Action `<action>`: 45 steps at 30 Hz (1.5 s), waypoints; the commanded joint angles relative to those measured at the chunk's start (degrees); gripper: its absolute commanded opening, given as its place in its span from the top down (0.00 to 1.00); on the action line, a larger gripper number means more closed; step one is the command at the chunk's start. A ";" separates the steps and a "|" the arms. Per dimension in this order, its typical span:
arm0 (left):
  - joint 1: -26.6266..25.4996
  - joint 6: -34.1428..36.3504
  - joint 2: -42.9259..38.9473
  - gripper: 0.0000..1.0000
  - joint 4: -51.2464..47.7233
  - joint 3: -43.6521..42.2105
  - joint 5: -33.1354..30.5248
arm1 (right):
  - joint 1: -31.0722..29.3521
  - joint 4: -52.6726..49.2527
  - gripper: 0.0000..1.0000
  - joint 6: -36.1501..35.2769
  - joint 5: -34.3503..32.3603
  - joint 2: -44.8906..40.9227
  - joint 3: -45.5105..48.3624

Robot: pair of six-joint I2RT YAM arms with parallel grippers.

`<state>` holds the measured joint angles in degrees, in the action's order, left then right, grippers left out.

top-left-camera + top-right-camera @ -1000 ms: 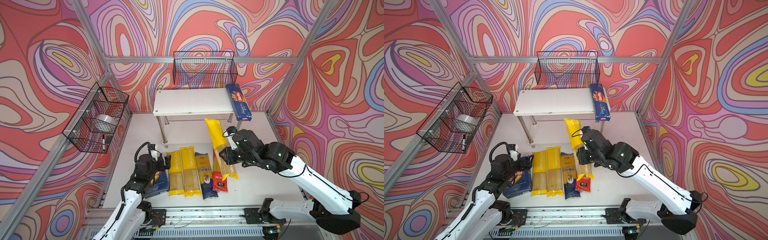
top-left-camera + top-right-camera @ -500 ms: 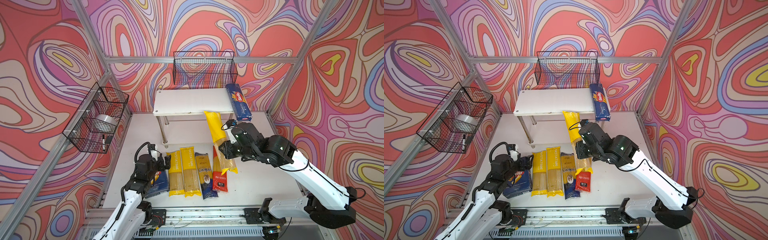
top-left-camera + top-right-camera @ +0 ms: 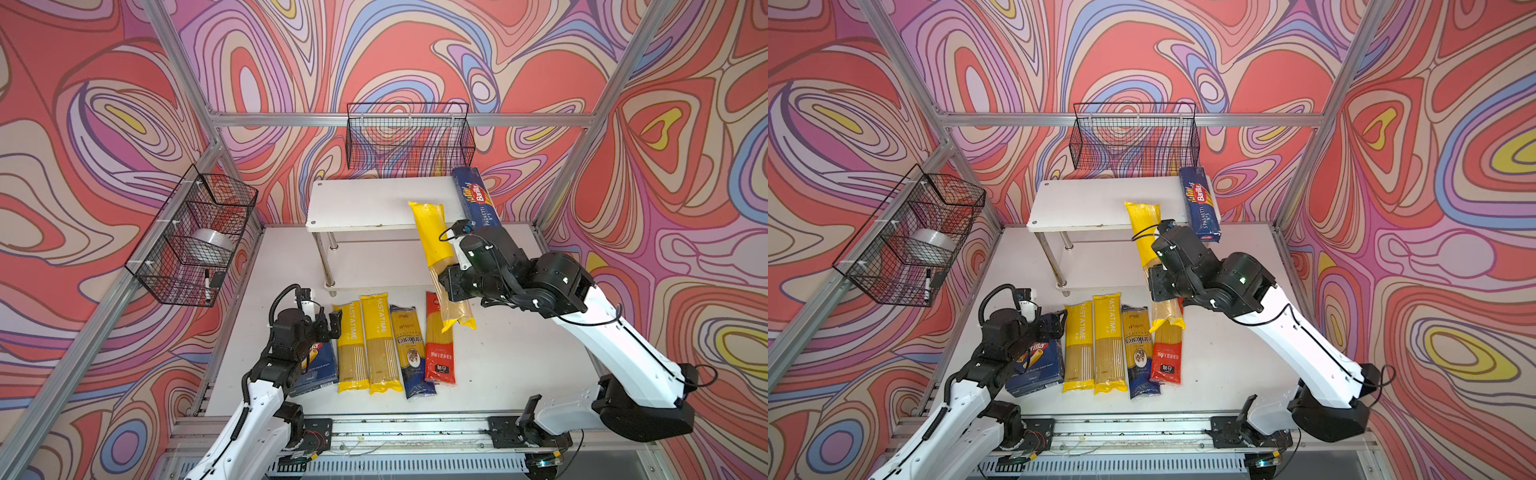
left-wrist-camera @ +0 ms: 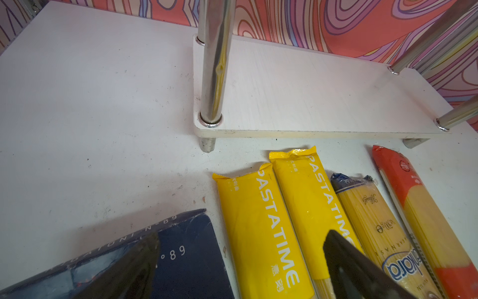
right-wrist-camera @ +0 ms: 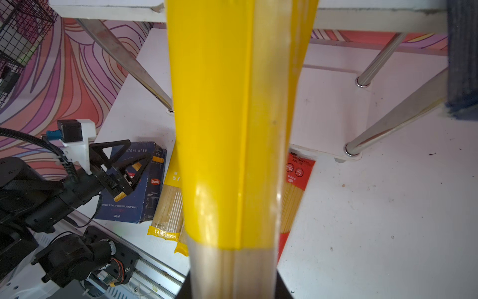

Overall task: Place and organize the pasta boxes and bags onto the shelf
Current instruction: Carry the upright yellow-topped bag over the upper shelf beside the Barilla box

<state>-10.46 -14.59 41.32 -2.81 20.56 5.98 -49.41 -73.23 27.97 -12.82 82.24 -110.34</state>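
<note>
The yellow-ended bag (image 3: 432, 239) points along the long Barilla box, so the robot's right gripper should keep lifting it onto the clear top board (image 3: 432, 190) until it rests next to the box.
My right gripper (image 3: 446, 282) (image 5: 231, 284) is shut on a yellow-ended spaghetti bag (image 3: 432, 245) (image 3: 1144, 232) (image 5: 232, 129). The bag hangs tilted in the air, its far end over the front edge of the shelf's top board (image 3: 365, 203) (image 3: 1092, 203). The long Barilla box (image 3: 476, 199) lies on the board's right end. On the table lie two yellow bags (image 3: 365, 340), a gold-and-navy bag (image 3: 409, 349) and a red-ended bag (image 3: 438, 345). My left gripper (image 3: 326, 326) (image 4: 240, 246) is open and empty above the wide Barilla box (image 3: 318, 365) (image 4: 191, 253).
A black wire basket (image 3: 409, 137) hangs on the back wall just above the shelf. Another basket (image 3: 195, 237) on the left wall holds a tape roll and a marker. The shelf's lower board (image 4: 310, 98) stands between chrome legs (image 4: 214, 64).
My right arm has lifted the yellow-ended bag higher and carried it toward the shelf, so its far end now reaches over the top board's front edge. The left arm has not moved.
</note>
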 commanded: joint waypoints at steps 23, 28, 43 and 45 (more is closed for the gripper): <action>-0.08 1.15 -0.55 0.00 0.35 -0.35 1.19 | 13.67 0.39 1.00 -8.22 6.16 14.85 -27.44; -0.08 1.14 -0.54 0.00 0.32 -0.42 1.23 | 14.21 3.07 1.00 -8.80 5.92 14.70 -25.13; -0.04 1.05 -0.45 0.00 0.37 -0.26 0.96 | 16.18 10.11 0.98 -13.02 0.23 16.40 -22.99; -0.05 1.05 -0.45 0.00 0.39 -0.26 0.94 | 16.34 9.77 0.97 -13.40 -0.09 17.49 -23.96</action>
<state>-10.46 -13.74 41.32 -2.79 20.56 6.63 -33.54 -72.60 15.97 -10.11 100.40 -132.73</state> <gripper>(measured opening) 0.999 0.239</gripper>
